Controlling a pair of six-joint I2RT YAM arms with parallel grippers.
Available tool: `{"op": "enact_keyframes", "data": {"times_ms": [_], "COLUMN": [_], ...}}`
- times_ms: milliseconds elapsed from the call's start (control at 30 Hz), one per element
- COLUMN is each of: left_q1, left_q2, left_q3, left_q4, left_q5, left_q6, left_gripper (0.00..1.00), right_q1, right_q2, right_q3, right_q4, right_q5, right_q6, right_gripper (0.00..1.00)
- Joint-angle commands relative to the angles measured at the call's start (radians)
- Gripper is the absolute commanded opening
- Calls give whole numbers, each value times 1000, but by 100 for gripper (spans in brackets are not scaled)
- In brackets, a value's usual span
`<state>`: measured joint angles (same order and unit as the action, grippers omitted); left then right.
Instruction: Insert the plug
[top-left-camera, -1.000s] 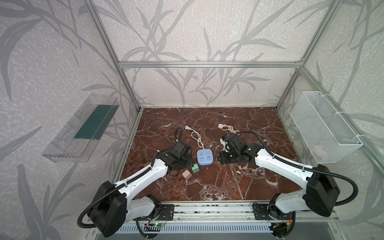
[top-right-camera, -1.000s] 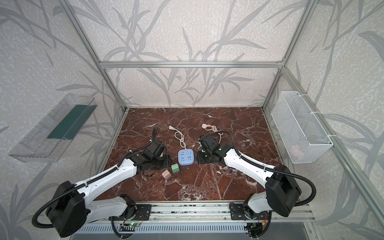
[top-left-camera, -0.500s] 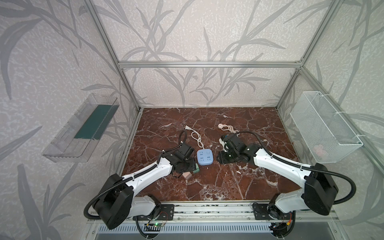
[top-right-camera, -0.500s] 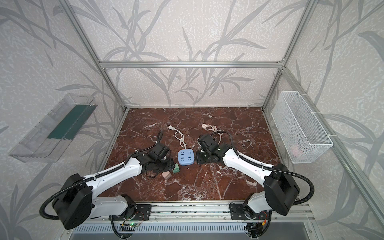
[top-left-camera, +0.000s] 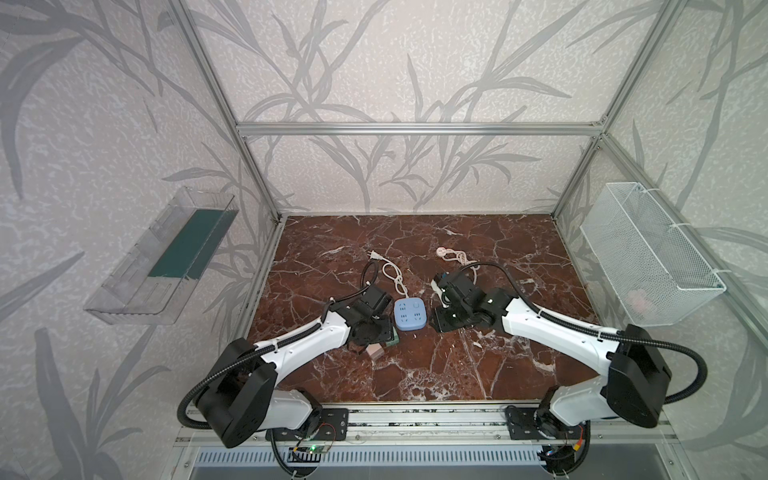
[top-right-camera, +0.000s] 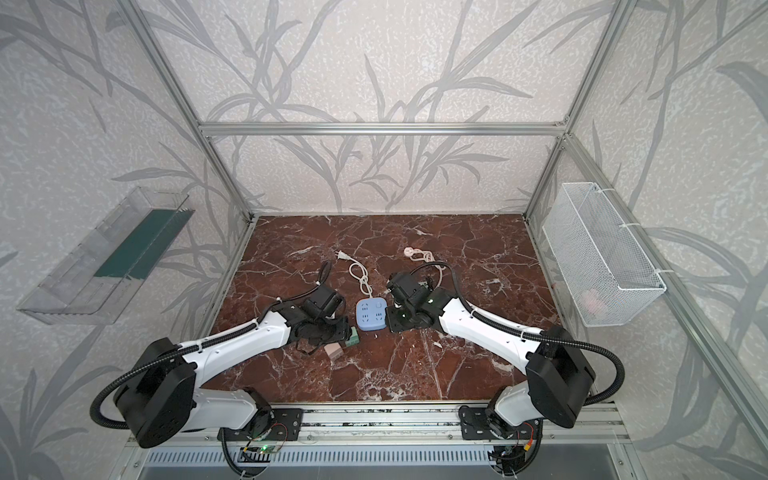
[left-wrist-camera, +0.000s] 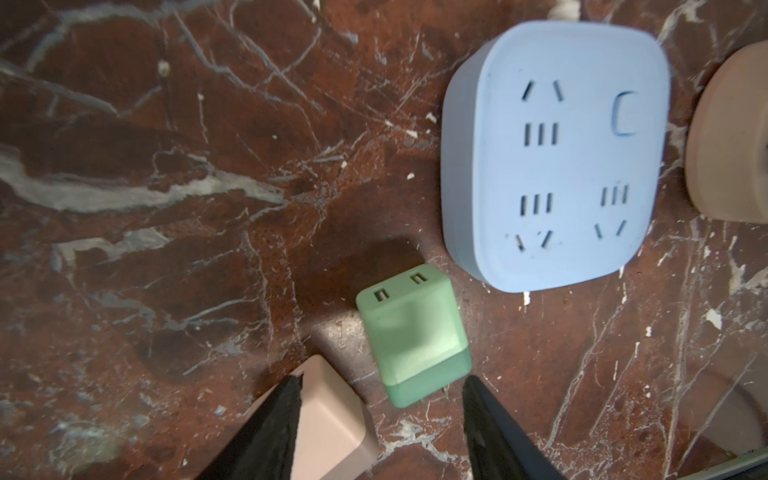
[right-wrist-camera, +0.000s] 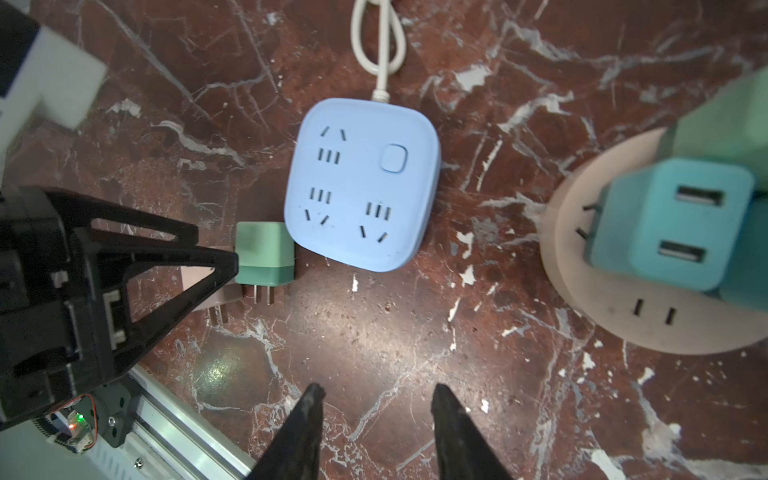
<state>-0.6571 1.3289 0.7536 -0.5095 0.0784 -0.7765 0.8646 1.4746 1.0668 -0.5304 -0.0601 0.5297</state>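
The green plug is lying with its prongs (right-wrist-camera: 264, 294) pointing toward the front bar, so the robot's right gripper should pick up the green plug (top-right-camera: 353, 337) and hand it to the left gripper.
A square light-blue power strip (top-left-camera: 410, 315) (top-right-camera: 371, 315) (left-wrist-camera: 557, 158) (right-wrist-camera: 361, 183) lies flat on the marble floor, sockets up. Just in front of it a green plug (left-wrist-camera: 411, 332) (right-wrist-camera: 264, 253) (top-left-camera: 392, 340) lies on its side, prongs pointing toward the front rail. A beige plug (left-wrist-camera: 332, 415) (top-right-camera: 334, 351) lies beside it. My left gripper (left-wrist-camera: 382, 386) (top-left-camera: 374, 332) is open and low over both, its tips either side of the green plug's prong end, one finger (left-wrist-camera: 286, 411) over the beige plug. To the strip's right my right gripper (right-wrist-camera: 378, 390) (top-left-camera: 440, 324) stands open with nothing in it.
A round pink socket base (right-wrist-camera: 648, 324) carrying a teal adapter (right-wrist-camera: 665, 224) sits right of the strip, under the right arm. The strip's white cord (top-left-camera: 390, 270) loops toward the back; a pinkish cord (top-left-camera: 455, 255) lies further right. A wire basket (top-left-camera: 648, 257) and a clear shelf (top-left-camera: 166, 257) hang on the side walls.
My left gripper has slid right toward the green plug and the strip and opened slightly. The right gripper has edged a little toward the strip. The plugs and strip have not moved.
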Motion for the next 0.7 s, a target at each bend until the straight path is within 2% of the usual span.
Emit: {"op": "enact_keyframes", "data": {"times_ms": [0,133,167,233,300,533,667], "left_q1": [5,38,48,66,79,147,178], "left_q2": [-81,-172,-187,-228,-280,-451,-494], "left_q3": [36,26,26,17,-8,-108,-132], "left_q4": [-48,-84,-101,-133,-143,-135,-130], "left_q5": [-113,-181,-190,-218,-242,-254,-232], "left_q6": [-5,-11,-14,-31,-49,-117,-125], "left_gripper": [63,63,63,63,63,63,63], "right_q1": [63,116,121,136,152,212,219], "right_q2": [52,166,193,257,307,456,508], "right_q3": [79,185,209,260,303,415,446], "right_q4": [-60,-97,-105,-120,-135,-178,-187], "right_q5": [88,89,75,50,48,22,13], "right_q6": [-16,-8,-8,-14,-23,-34,-37], "right_gripper": [45,45,47,62,67,65,62]}}
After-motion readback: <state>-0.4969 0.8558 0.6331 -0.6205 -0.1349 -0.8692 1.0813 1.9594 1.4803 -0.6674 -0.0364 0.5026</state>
